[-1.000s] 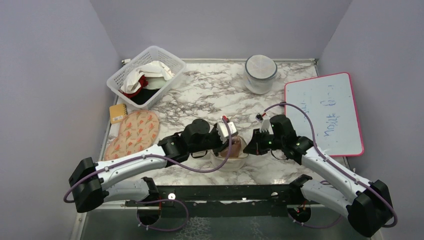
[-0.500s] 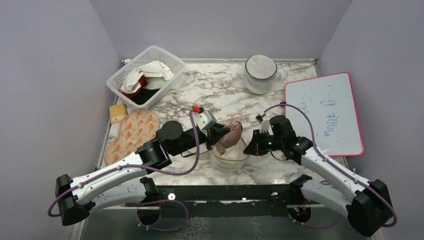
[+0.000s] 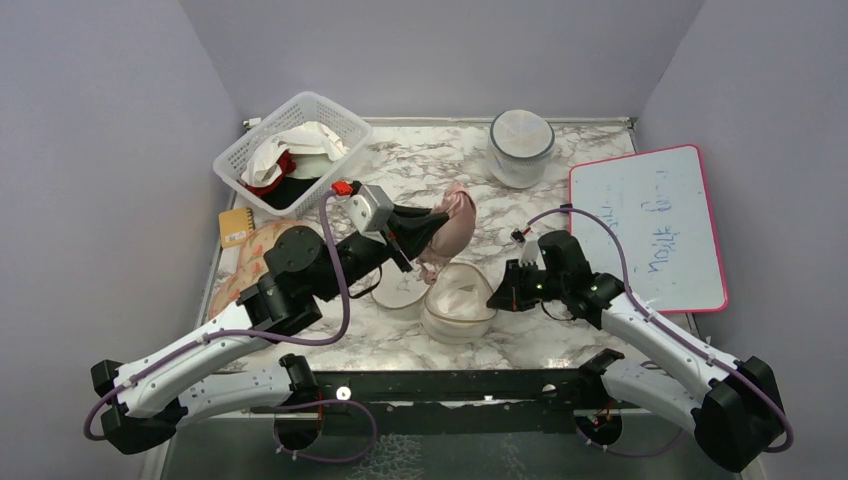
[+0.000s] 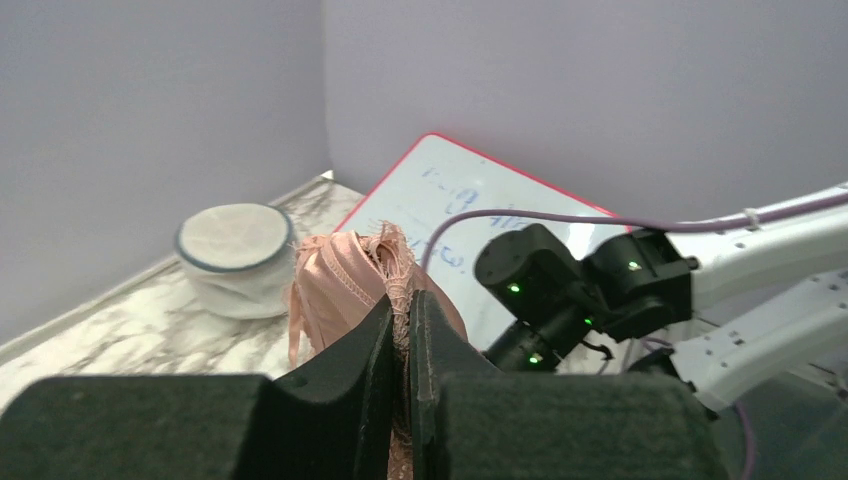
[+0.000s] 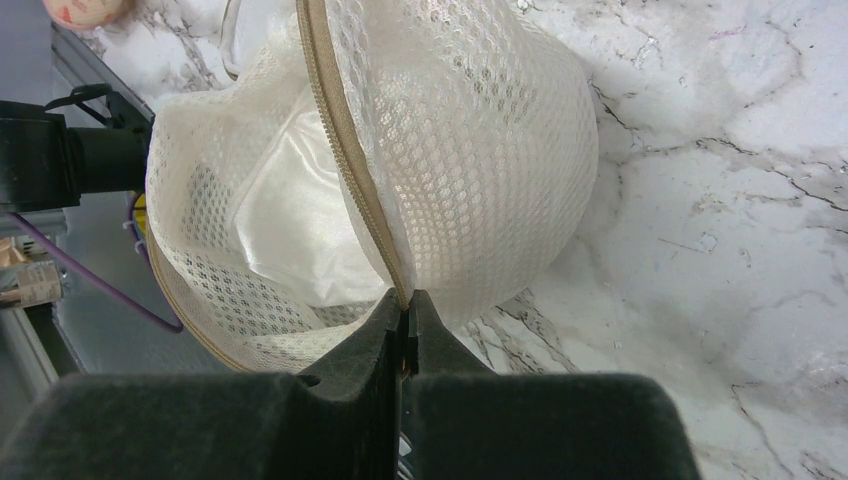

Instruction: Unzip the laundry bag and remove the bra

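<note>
I should go on carrying the pale pink bra point(image 3: 453, 226) with my left gripper, since it hangs clear of the laundry bag, until the bra is over the white basket point(image 3: 308, 158), before I let go.
The cream mesh laundry bag point(image 3: 460, 305) lies open near the table's front edge, its lid point(image 3: 402, 290) folded out to the left. In the right wrist view its zipper rim point(image 5: 345, 130) runs into my right gripper point(image 5: 405, 305), which is shut on the bag's zipper edge; that gripper also shows from above point(image 3: 500, 292). My left gripper point(image 3: 425, 232) is shut on the pale pink bra point(image 3: 452, 222) and holds it in the air above and behind the bag. In the left wrist view the bra point(image 4: 335, 280) bunches up from between the shut fingers point(image 4: 400, 330).
A white basket point(image 3: 330, 112) with white, red and black clothes stands at the back left. A greyish-white round pod point(image 3: 521, 145) sits at the back centre. A pink-rimmed whiteboard point(image 3: 650, 225) lies on the right. Patterned pads point(image 3: 262, 262) lie on the left.
My left gripper has lifted the bra out of the bag and carried it up and back to the left. The right gripper has stayed on the bag's zipper edge.
</note>
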Robot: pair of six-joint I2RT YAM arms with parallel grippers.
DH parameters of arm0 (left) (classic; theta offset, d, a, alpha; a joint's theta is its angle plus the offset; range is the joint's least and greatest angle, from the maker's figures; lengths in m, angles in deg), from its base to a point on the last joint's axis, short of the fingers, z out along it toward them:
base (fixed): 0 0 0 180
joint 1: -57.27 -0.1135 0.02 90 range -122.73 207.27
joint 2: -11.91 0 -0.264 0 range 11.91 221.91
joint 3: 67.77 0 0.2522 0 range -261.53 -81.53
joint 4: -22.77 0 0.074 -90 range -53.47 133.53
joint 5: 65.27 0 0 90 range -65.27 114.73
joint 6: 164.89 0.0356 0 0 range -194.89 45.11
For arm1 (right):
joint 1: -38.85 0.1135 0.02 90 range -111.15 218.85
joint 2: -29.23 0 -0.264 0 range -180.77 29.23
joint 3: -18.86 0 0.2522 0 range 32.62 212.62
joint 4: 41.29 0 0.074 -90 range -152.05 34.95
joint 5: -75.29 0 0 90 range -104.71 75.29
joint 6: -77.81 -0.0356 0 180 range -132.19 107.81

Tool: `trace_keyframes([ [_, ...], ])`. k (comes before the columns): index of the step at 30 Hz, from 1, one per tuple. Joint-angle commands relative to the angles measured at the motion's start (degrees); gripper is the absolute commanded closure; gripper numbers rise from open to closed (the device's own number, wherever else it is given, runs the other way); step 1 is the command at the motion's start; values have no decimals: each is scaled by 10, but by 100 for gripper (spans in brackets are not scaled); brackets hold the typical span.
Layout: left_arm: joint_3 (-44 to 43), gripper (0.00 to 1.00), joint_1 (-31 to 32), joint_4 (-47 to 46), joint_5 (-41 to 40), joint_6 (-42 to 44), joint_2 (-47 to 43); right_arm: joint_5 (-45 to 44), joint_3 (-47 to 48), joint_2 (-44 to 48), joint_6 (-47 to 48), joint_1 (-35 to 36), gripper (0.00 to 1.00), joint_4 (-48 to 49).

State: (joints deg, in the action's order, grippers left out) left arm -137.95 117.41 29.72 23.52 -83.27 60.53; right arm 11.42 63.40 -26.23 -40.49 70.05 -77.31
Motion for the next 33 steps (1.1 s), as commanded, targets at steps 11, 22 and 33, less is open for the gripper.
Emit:
trace_keyframes([
  [11,-106,100,-54,-24,-419,301,126,0,3,-4,2,1,99,19],
  [22,-217,100,-304,-90,-388,314,310,1,4,-15,13,1,99,23],
  [33,-366,100,-424,-91,-425,407,536,6,-3,-22,16,1,99,25],
])
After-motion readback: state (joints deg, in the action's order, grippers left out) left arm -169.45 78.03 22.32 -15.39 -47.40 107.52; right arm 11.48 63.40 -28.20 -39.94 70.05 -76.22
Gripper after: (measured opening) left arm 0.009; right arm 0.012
